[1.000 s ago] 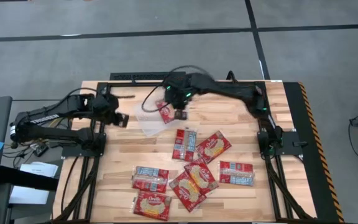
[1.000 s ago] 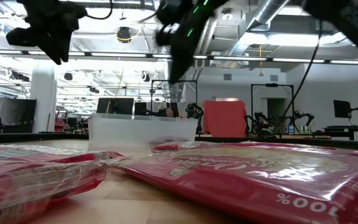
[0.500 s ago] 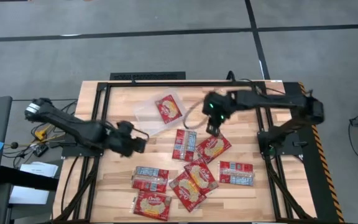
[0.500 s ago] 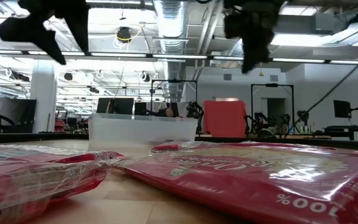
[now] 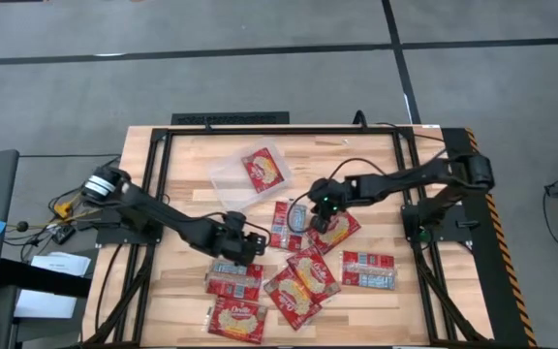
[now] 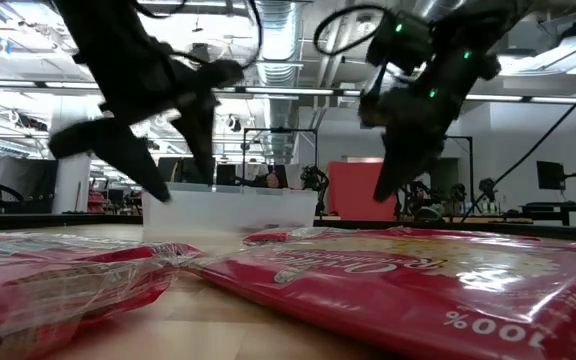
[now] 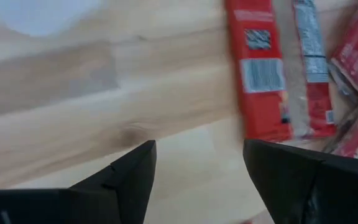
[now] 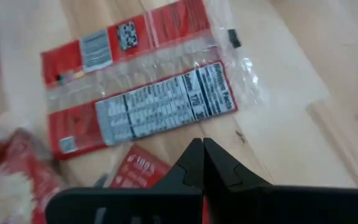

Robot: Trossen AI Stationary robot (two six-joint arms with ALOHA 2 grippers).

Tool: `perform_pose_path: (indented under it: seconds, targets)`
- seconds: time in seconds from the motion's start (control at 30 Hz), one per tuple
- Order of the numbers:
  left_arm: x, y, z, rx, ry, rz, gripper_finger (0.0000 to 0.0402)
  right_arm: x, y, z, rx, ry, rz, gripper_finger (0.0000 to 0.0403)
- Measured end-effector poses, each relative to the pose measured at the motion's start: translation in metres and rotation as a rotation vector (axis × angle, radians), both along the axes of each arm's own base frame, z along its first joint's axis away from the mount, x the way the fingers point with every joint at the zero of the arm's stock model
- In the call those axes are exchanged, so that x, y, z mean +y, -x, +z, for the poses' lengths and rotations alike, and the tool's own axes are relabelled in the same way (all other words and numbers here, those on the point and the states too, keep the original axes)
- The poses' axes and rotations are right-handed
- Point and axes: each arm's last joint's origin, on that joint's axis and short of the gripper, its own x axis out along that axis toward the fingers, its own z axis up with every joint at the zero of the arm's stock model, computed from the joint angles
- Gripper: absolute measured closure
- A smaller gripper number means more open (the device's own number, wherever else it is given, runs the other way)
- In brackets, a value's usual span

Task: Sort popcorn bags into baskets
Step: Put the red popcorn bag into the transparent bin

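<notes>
The pale-panel bag nearest the tray has its long edge (image 7: 236, 59) free beside clear wood, so the robot's open left gripper should keep heading toward the bag and close at its barcode (image 7: 262, 75).
Several red popcorn bags lie flat on the wooden table's near half, some with the popcorn picture up (image 5: 335, 229), some with the pale panel up (image 5: 289, 223). One more bag (image 5: 264, 167) lies in the transparent tray (image 5: 223, 180) at the far middle. My left gripper (image 5: 241, 244) (image 7: 197, 180) is open and empty above bare wood, just beyond a pale-panel bag (image 5: 232, 278). My right gripper (image 5: 322, 209) (image 8: 202, 149) is shut and empty, pointing down over the middle bags, beside the pale-panel bag (image 8: 148, 106).
Two of the bags near the front overlap one another (image 5: 300, 283). One pale-panel bag (image 5: 368, 269) lies apart at the right. Bare wood shows at the table's left and far right. In the low view, red bags (image 6: 418, 290) fill the foreground.
My right gripper has left the tray, where one bag stays, and gone toward the table's right and near edge, then down over the middle bags. My left gripper has swung from the far left toward the middle and near side, coming down close to the bags.
</notes>
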Motion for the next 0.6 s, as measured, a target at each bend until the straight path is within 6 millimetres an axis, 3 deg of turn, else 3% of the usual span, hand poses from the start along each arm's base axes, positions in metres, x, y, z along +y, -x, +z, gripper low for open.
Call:
perform_pose_path:
  seconds: [0.3,0.6]
  targets:
    - [0.007,-0.026,-0.037,-0.051,0.013,0.057,0.0171,0.001,-0.016,-0.031,0.017,0.0,0.046,0.0386]
    - [0.02,-0.042,-0.042,-0.106,-0.004,0.02,0.017,0.015,-0.042,-0.041,0.028,-0.012,0.145,0.0379]
